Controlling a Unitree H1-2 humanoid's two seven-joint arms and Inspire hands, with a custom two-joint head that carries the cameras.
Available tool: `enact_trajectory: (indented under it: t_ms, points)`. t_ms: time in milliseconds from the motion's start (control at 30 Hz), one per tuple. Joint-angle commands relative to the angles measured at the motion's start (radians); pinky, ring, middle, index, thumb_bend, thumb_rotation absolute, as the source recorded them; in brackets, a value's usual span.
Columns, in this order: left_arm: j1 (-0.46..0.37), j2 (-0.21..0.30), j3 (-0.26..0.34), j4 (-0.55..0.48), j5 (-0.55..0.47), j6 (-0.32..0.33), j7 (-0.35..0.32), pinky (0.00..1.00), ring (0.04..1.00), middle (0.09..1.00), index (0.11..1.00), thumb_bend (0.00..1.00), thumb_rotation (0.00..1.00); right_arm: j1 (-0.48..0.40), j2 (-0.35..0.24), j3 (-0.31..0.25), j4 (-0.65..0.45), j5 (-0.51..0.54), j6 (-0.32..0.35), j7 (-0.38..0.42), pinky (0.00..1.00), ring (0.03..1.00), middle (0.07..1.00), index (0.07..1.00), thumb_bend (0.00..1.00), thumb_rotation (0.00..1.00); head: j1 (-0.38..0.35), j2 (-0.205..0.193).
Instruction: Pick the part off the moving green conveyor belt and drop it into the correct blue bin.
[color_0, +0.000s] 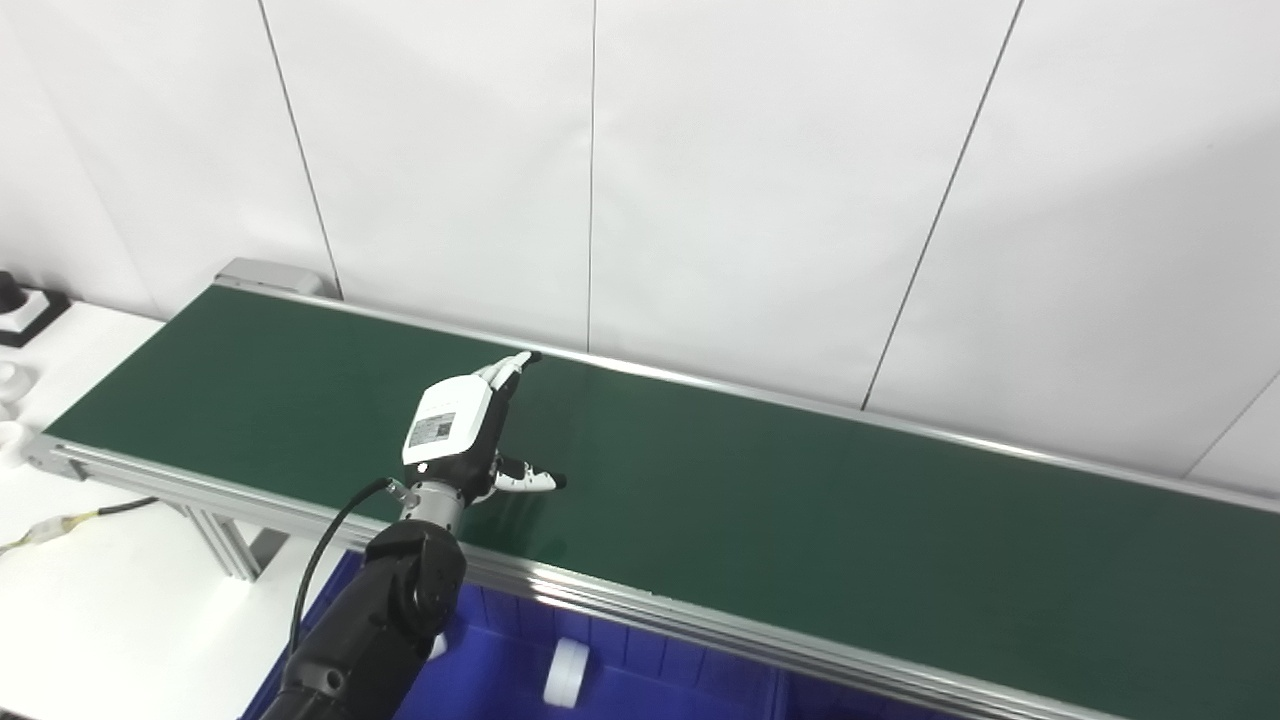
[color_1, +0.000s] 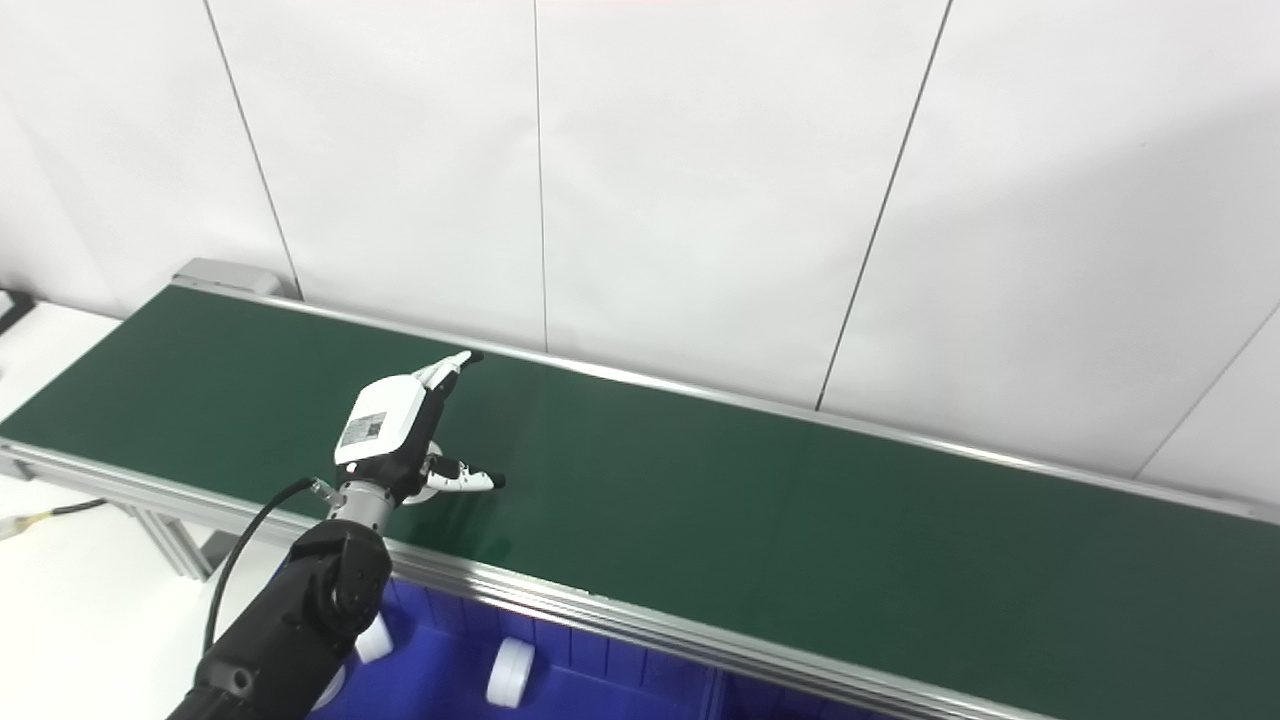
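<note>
A white sliver (color_0: 438, 646) shows beside the robot's left arm, so the robot should expect the blue bin (color_0: 506, 676) to have more white ring parts in it, hidden behind the arm.
My left hand (color_0: 462, 428) hovers over the near half of the green conveyor belt (color_0: 800, 520), fingers stretched toward the far rail and thumb (color_1: 468, 480) spread to the right. It is open and holds nothing that I can see. One loose part shows on the belt; it is white and round, partly hidden under the palm beside the thumb. Below the belt's near rail lies a blue bin (color_0: 500, 655) with white round parts (color_0: 565, 672) in it. The right hand is out of view.
The belt's aluminium near rail (color_0: 700, 625) runs between the hand and the bin. A white table (color_0: 100, 600) sits at the left with a cable (color_0: 60, 525) and small black and white items (color_0: 20, 310). A white panel wall stands behind the belt.
</note>
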Motion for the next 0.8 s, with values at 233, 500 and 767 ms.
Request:
enact_trajectory:
  t_ms: [233, 500, 767]
  points:
    - [-0.056, 0.032, -0.016, 0.042, -0.005, 0.07, 0.017, 0.9, 0.921, 0.935, 0.931, 0.84, 0.2, -0.002, -0.003, -0.003, -0.03, 0.001, -0.028, -0.025, 0.68, 0.696, 0.673, 0.765, 0.84, 0.11, -0.005, 0.002]
    - [-0.069, 0.029, -0.029, 0.1, -0.021, 0.113, 0.019, 0.92, 0.92, 0.939, 0.951, 0.87, 0.19, 0.002, -0.002, -0.001, -0.04, -0.006, -0.022, -0.022, 0.68, 0.697, 0.675, 0.765, 0.84, 0.11, -0.009, 0.007]
    - [-0.077, 0.027, -0.058, 0.113, -0.009, 0.221, 0.004, 0.86, 0.874, 0.905, 0.923, 0.83, 0.18, 0.006, -0.003, -0.002, -0.048, -0.002, -0.027, -0.022, 0.67, 0.694, 0.674, 0.764, 0.84, 0.11, -0.006, 0.013]
